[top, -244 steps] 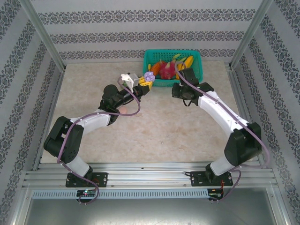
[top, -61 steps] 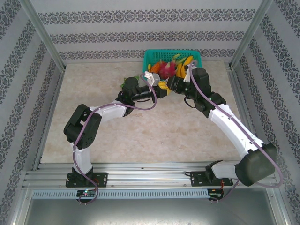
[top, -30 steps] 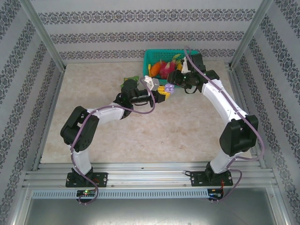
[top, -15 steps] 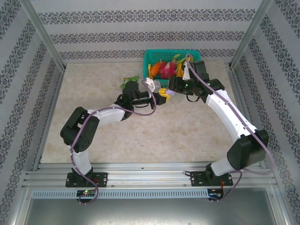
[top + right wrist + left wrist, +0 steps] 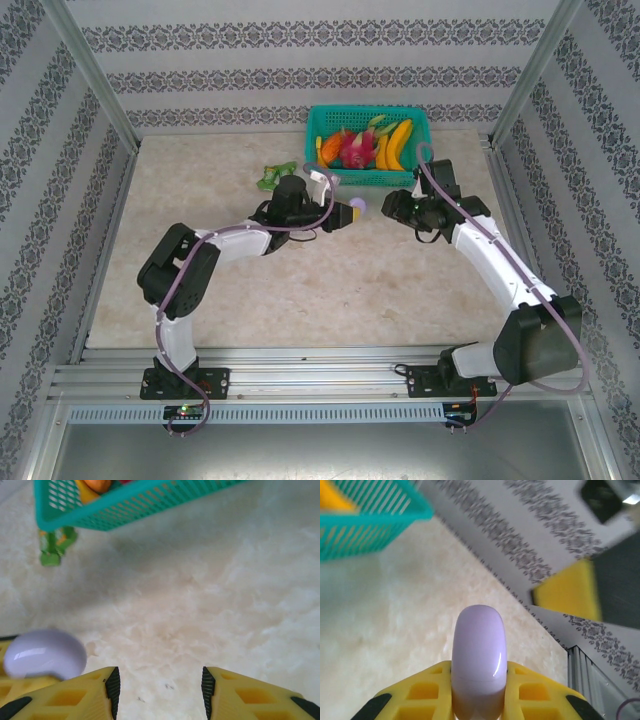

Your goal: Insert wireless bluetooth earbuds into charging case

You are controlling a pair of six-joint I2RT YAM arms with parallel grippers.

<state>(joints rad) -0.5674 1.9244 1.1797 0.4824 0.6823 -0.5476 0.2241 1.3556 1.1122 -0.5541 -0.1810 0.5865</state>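
Note:
The charging case's lid [image 5: 479,645] is shut on its base and the robot's right gripper is clear, so the left gripper should keep going down to the open tabletop [image 5: 338,243] and let go there.
My left gripper [image 5: 348,211] is shut on a pale lilac charging case [image 5: 358,207], a smooth rounded shell. In the left wrist view the case [image 5: 479,650] stands edge-on between the yellow fingers [image 5: 420,700], lid shut with a thin seam across it. My right gripper [image 5: 394,207] hangs a short way to the right of the case, apart from it. In the right wrist view its jaws [image 5: 159,690] are open over bare table, and the case [image 5: 45,655] shows at the lower left. The earbuds are out of view.
A teal basket [image 5: 365,110] of toy fruit stands at the back, just beyond both grippers, its wall [image 5: 125,510] close ahead in the right wrist view. A green toy [image 5: 275,176] lies left of the basket. Patterned walls and metal posts enclose the table.
The right gripper, at the case half a second ago, has drawn back to the right with its jaws wider. The left gripper has kept hold of the case and moved lower.

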